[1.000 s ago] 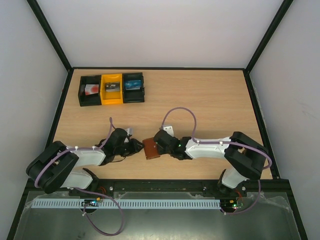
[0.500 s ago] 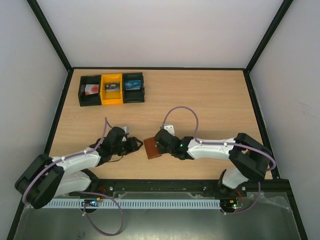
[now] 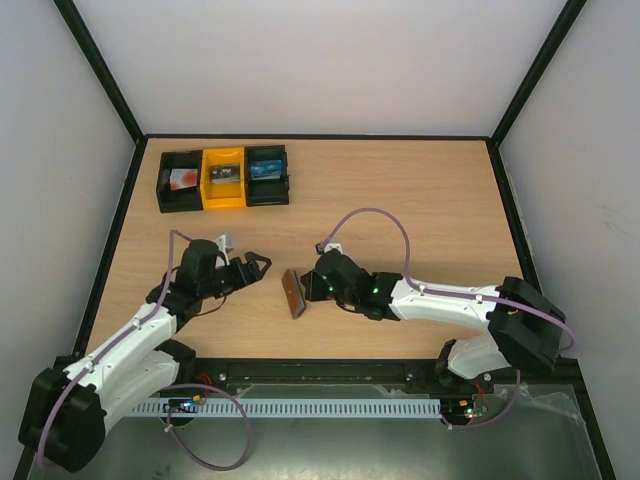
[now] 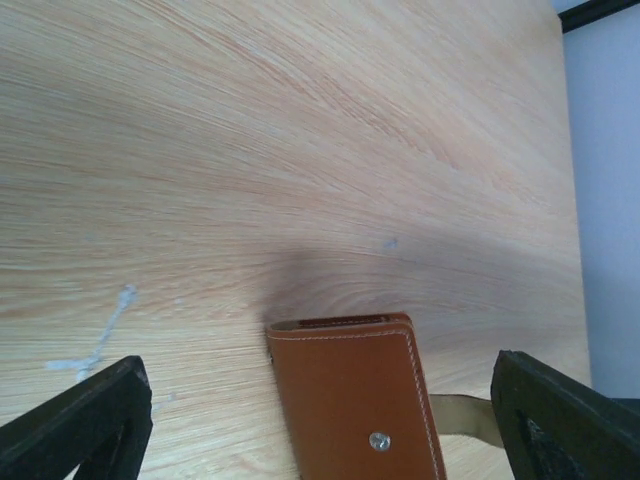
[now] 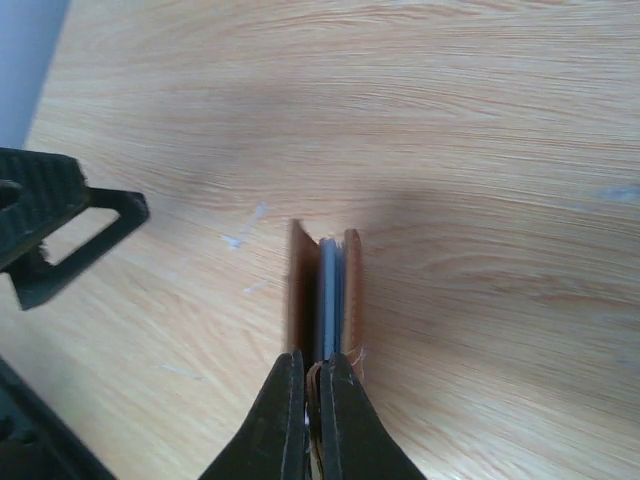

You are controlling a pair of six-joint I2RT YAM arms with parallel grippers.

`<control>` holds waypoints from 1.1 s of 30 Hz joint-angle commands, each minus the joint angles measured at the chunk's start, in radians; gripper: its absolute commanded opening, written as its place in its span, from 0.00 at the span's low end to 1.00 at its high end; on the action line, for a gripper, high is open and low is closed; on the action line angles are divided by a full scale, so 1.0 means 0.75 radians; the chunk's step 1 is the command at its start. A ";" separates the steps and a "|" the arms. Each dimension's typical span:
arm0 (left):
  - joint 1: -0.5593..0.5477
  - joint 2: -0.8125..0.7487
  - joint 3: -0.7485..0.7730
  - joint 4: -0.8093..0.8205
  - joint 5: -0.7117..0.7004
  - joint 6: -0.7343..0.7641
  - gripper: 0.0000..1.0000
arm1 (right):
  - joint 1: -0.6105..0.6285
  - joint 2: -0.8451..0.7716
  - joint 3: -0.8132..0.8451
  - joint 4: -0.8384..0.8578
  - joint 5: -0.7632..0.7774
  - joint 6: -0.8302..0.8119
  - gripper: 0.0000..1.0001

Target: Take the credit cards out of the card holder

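The card holder is standing on its edge with its brown leaves close together (image 5: 328, 285). My right gripper should pull the tan tab (image 4: 464, 416) down and away to open the card holder.
The card holder (image 3: 293, 293) is a brown leather wallet held up off the table over the table's middle front. My right gripper (image 3: 311, 288) is shut on its tan tab (image 5: 314, 385), black fingers (image 5: 287, 420) pressed together. Seen edge-on, the card holder (image 5: 298, 285) shows grey-blue layers between its brown leaves. I cannot tell the credit cards from pocket faces there. My left gripper (image 3: 257, 272) stands open a little left of the wallet, not touching it. In the left wrist view the brown face (image 4: 350, 385) with a metal snap lies ahead between the wide jaws of the left gripper (image 4: 315, 372).
Three small bins sit in a row at the back left: black (image 3: 179, 181), yellow (image 3: 223, 179) and black with blue contents (image 3: 267, 173). A black frame rims the table (image 3: 420, 200), with white walls beyond.
My left gripper opened, let go of the wallet and drew back to the left. My right gripper shut on the wallet's tab and tipped it from flat to upright in the air.
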 commanded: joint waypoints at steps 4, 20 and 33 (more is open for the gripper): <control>0.065 -0.066 0.020 -0.165 0.054 0.086 0.96 | 0.004 0.015 -0.009 0.174 -0.093 0.085 0.02; 0.066 -0.022 -0.096 -0.035 0.141 0.021 0.87 | 0.003 0.070 -0.005 0.181 -0.002 0.139 0.02; 0.054 0.124 -0.202 0.211 0.251 -0.048 0.65 | -0.029 -0.016 -0.209 0.001 0.293 0.119 0.02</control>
